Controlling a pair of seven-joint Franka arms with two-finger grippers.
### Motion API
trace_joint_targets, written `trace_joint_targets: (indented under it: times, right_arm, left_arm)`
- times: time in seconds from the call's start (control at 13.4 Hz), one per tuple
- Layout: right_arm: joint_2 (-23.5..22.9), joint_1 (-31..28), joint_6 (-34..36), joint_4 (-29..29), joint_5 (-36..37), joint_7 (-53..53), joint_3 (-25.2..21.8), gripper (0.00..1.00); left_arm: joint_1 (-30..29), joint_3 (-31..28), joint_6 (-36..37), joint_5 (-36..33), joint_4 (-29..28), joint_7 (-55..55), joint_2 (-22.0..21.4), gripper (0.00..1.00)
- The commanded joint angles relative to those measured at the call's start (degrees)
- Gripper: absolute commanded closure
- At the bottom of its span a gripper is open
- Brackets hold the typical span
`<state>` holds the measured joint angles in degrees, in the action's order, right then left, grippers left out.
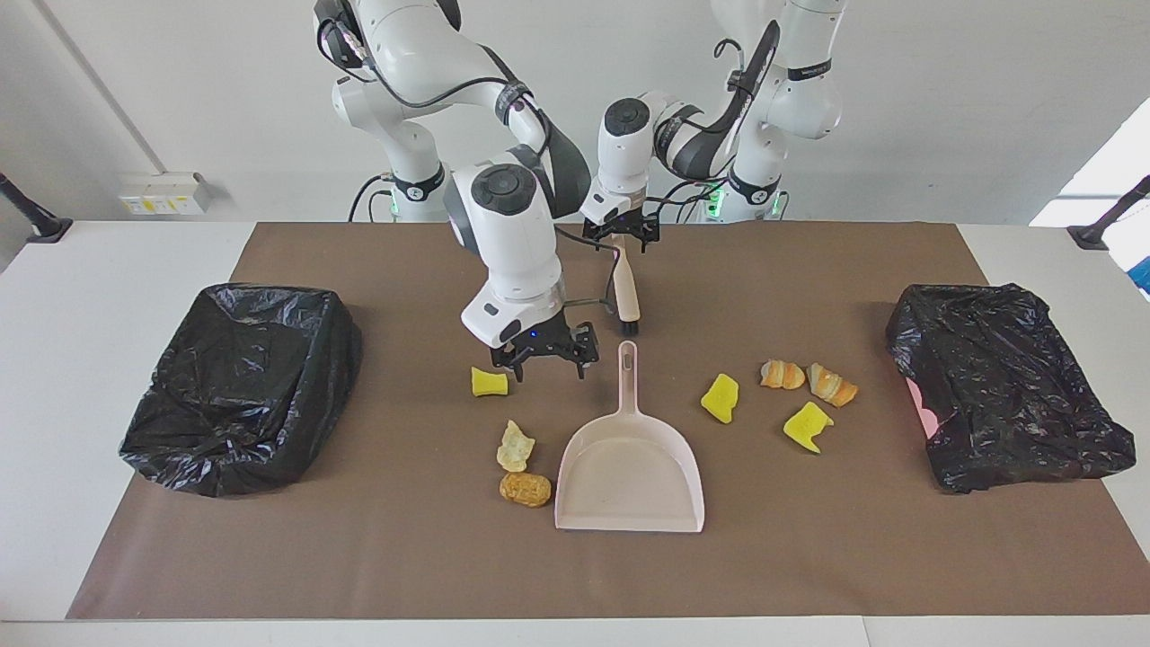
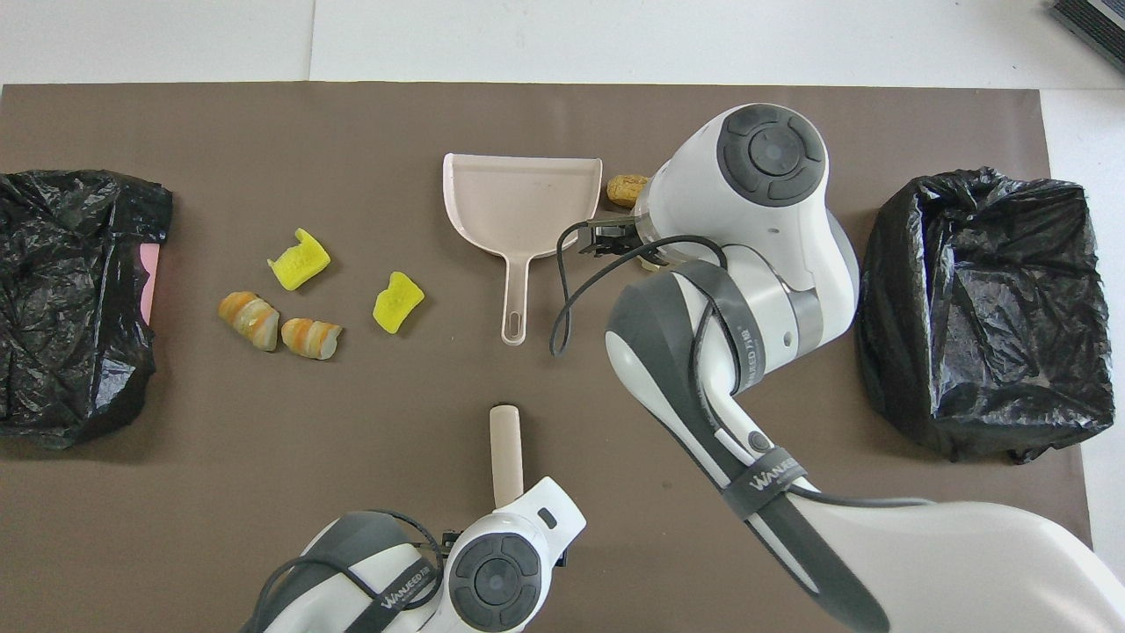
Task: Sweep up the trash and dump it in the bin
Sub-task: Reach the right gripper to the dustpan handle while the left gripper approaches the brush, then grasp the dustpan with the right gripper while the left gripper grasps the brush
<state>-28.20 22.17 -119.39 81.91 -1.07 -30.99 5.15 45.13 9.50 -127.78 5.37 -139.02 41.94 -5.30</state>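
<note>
The pink dustpan (image 2: 523,206) is showing a straight, open front edge (image 2: 524,158), so I expect the scraps to slide off when I tilt the dustpan over the bin.
The trash is several scraps on the brown mat. A yellow sponge chunk (image 1: 490,382), a pale pastry lump (image 1: 515,447) and a brown lump (image 1: 526,490) lie beside the pink dustpan (image 1: 629,467) toward the right arm's end. Two yellow chunks (image 1: 720,397) (image 1: 807,427) and two striped pastries (image 1: 782,374) (image 1: 831,384) lie toward the left arm's end. My right gripper (image 1: 550,359) is open and empty, well above the mat between the first sponge chunk and the dustpan's handle. My left gripper (image 1: 620,237) is open above the handle end of the beige brush (image 1: 626,283), whose bristles point down at the mat.
A bin lined with a black bag (image 1: 243,386) stands at the right arm's end of the mat. A second black-bagged bin (image 1: 1002,386) stands at the left arm's end. In the overhead view the right arm hides the sponge and pastry next to the dustpan (image 2: 523,207).
</note>
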Motion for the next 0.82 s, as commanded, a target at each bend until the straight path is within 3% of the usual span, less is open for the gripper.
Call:
trace_joint_targets:
  times: [0.0, 0.07, 0.15, 0.3, 0.37, 0.75]
  right_arm:
    - [-5.4, 1.4, -2.2, -5.2, 1.1, -5.6, -0.7, 0.00]
    - [-6.5, 1.9, -2.3, -6.7, 1.8, -6.8, -0.5, 0.00]
    - [-7.0, 2.3, -2.3, -7.4, 1.8, -8.3, -0.5, 0.00]
    - [-7.0, 2.7, -3.3, -7.3, 1.8, -9.7, -0.1, 0.00]
    - [-7.0, 3.5, -3.8, -7.3, 1.8, -10.1, -0.1, 0.00]
    - [-6.9, 5.8, -5.4, -6.4, 1.9, -10.3, -0.1, 0.00]
  left_arm:
    - [2.9, -1.1, 0.3, 1.0, -1.5, 1.2, -2.0, 0.01]
    - [3.0, -1.1, 0.3, 1.0, -1.5, 1.2, -2.0, 0.12]
    - [3.0, -1.1, 0.3, 1.0, -1.5, 1.2, -2.0, 0.30]
    - [2.9, -1.1, 1.6, 1.0, -1.5, 0.9, -2.0, 0.86]
    - [2.5, -1.2, 3.0, 1.0, -1.4, 0.5, -2.1, 1.00]
    - [-0.2, -1.7, 9.2, 1.2, 0.6, -0.1, -2.7, 1.00]
